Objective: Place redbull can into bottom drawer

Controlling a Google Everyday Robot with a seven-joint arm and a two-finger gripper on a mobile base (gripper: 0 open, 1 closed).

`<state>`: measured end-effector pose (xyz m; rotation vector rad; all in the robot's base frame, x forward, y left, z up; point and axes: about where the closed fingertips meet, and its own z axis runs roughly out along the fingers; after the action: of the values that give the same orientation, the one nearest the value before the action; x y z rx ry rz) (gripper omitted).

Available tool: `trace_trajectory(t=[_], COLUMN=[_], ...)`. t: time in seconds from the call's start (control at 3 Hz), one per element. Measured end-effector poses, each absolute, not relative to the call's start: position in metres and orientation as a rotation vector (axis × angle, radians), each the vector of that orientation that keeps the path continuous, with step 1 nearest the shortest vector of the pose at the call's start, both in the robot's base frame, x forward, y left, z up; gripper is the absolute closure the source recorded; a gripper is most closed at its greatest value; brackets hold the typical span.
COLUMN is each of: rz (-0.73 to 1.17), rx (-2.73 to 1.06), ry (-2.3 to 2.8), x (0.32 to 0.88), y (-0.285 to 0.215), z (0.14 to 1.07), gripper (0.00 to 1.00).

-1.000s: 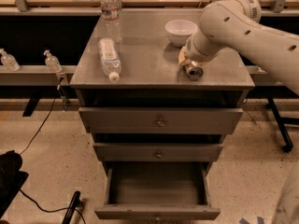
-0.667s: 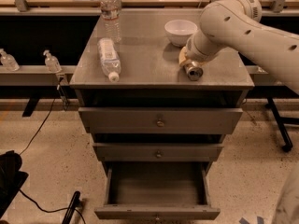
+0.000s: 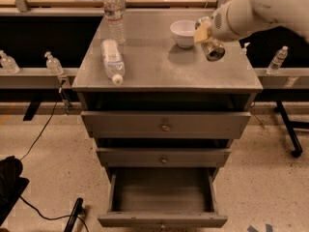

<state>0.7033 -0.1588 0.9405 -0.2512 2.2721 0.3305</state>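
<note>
The grey cabinet top (image 3: 183,72) is between the redbull can and the bottom drawer, so the robot's gripper should move the can forward past the front edge (image 3: 204,90) before it lowers the can.
The redbull can (image 3: 214,50) is a slim silvery can with its shiny round end facing the camera. My gripper (image 3: 206,35) is shut on it and holds it tilted in the air above the right part of the grey cabinet top (image 3: 164,66), just right of the white bowl. The white arm comes in from the upper right. The bottom drawer (image 3: 161,220) is pulled open at the foot of the cabinet, its shallow tray showing nothing inside. It lies well below and to the left of the can.
A white bowl (image 3: 183,33) stands at the back of the cabinet top. One water bottle (image 3: 113,13) stands upright at the back left and another (image 3: 112,59) lies on its side at the left. The two upper drawers (image 3: 165,125) are nearly shut. Small bottles sit on side ledges.
The gripper has lifted the can off the cabinet top and carried it up and to the right. The bottles, bowl and drawers have not moved.
</note>
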Motion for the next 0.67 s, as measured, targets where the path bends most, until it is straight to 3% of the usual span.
trace_trajectory(t=[0.33, 0.67], rz=[0.480, 0.499], rx=[-0.345, -0.442], ry=[2.232, 2.204], x=[0.664, 0.645], y=[-0.162, -0.165], z=[0.964, 0.970], gripper=[1.00, 1.00])
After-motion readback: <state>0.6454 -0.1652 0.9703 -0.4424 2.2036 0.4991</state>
